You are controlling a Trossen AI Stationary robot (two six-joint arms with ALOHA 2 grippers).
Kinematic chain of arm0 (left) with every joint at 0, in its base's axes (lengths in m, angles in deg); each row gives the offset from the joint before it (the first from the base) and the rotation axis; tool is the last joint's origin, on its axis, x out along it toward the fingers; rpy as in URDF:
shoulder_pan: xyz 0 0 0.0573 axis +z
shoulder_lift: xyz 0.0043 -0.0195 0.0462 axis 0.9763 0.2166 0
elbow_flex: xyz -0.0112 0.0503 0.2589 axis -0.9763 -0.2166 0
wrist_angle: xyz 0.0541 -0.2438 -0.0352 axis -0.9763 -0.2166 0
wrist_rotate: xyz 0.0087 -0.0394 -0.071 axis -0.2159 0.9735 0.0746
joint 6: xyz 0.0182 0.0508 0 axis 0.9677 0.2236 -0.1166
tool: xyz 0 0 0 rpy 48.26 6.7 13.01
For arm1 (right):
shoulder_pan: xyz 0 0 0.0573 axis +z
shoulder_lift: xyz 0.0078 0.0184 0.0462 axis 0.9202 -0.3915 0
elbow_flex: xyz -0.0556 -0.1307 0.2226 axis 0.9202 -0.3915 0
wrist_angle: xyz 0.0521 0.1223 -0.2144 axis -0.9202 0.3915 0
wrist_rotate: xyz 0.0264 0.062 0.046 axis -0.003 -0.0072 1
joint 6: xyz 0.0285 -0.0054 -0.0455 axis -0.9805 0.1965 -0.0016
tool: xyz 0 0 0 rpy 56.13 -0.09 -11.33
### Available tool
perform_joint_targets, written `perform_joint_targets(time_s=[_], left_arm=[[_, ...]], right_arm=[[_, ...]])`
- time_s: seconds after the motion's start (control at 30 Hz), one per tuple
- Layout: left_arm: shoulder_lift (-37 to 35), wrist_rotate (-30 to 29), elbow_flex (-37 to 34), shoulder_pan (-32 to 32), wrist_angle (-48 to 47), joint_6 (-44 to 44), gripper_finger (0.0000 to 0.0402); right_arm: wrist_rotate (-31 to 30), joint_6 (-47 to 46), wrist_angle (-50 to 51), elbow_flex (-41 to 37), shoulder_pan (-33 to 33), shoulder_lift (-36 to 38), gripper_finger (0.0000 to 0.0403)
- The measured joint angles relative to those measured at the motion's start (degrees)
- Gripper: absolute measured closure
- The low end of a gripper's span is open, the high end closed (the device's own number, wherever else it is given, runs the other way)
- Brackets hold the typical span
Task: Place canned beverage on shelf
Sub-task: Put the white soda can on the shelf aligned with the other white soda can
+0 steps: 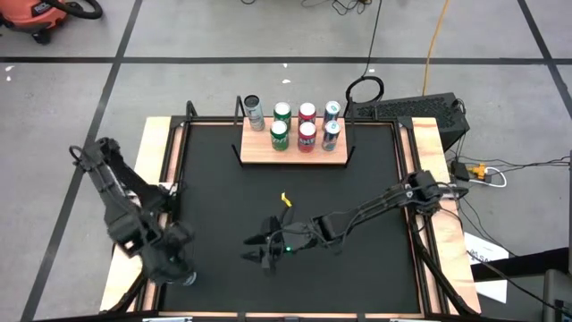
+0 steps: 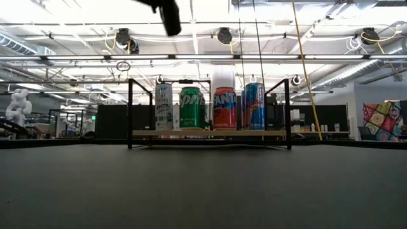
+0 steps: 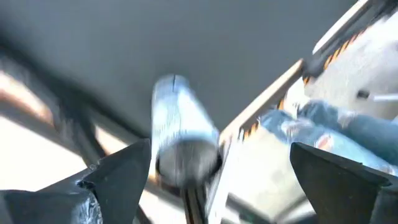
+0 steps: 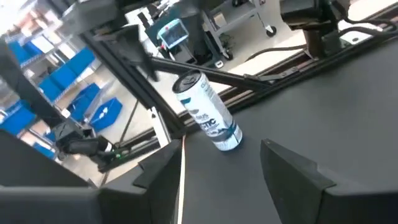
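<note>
My left gripper should keep heading for the white can (image 1: 189, 279) and its top rim (image 3: 188, 162) until the fingers are on both sides of it, because the can is standing upright in line with the open fingers.
A white can with blue print (image 4: 208, 112) stands upright on the black tabletop at its near left corner, also seen as a pale can (image 1: 186, 279) in the high view. My left gripper (image 1: 179, 266) hangs over it, pointing down and open. In the left wrist view the can (image 3: 180, 130) shows beyond the spread fingers of the left gripper (image 3: 221, 149), untouched. My right gripper (image 1: 253, 249) hovers open over the table's near middle, facing the can, nothing between the fingers of the right gripper (image 4: 219, 149). The light-wood shelf (image 1: 293, 156) stands at the far middle.
Several cans stand on the shelf: a silver one (image 1: 254, 113), green ones (image 1: 280, 134), red ones (image 1: 307, 134) and blue ones (image 1: 332, 134). Black rod uprights (image 2: 130, 114) close its ends. A small yellow piece (image 1: 286, 199) is attached to my right gripper. One dark finger (image 2: 169, 18) shows at the low view's top.
</note>
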Motion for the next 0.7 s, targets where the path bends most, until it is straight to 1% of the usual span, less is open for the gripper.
perform_joint_targets(time_s=[0.07, 0.17, 0.3, 0.4, 0.5, 0.7], left_arm=[[0.29, 1.71, 0.2, -2.31, 0.51, -4.12, 0.0018], [0.3, 1.29, 0.25, -4.88, 0.55, -7.93, 0.0018], [0.28, 0.47, -0.02, -6.08, 0.2, -9.45, 0.0018], [0.47, -1.02, -1.83, -6.79, 0.29, -10.28, 0.0018], [0.58, -0.49, -4.22, -7.94, 1.45, -12.8, 0.0018], [0.53, -0.23, -6.32, -8.92, 2.72, -16.35, 0.0018]], right_arm=[[-0.08, -1.42, -1.12, 0.0, 0.0, -1.09, 0.0197], [-0.09, -2.96, -0.29, -0.02, 0.05, -1.44, 0.0197], [-0.12, -2.94, 0.73, 0.0, 0.07, -1.29, 0.0197], [-0.2, -1.38, 0.67, 0.0, -0.25, -1.25, 0.0197], [-0.18, -0.07, 1.05, 0.0, -0.91, -1.11, 0.0197], [-0.27, -0.46, 0.64, 0.0, -1.52, -1.15, 0.0197]])
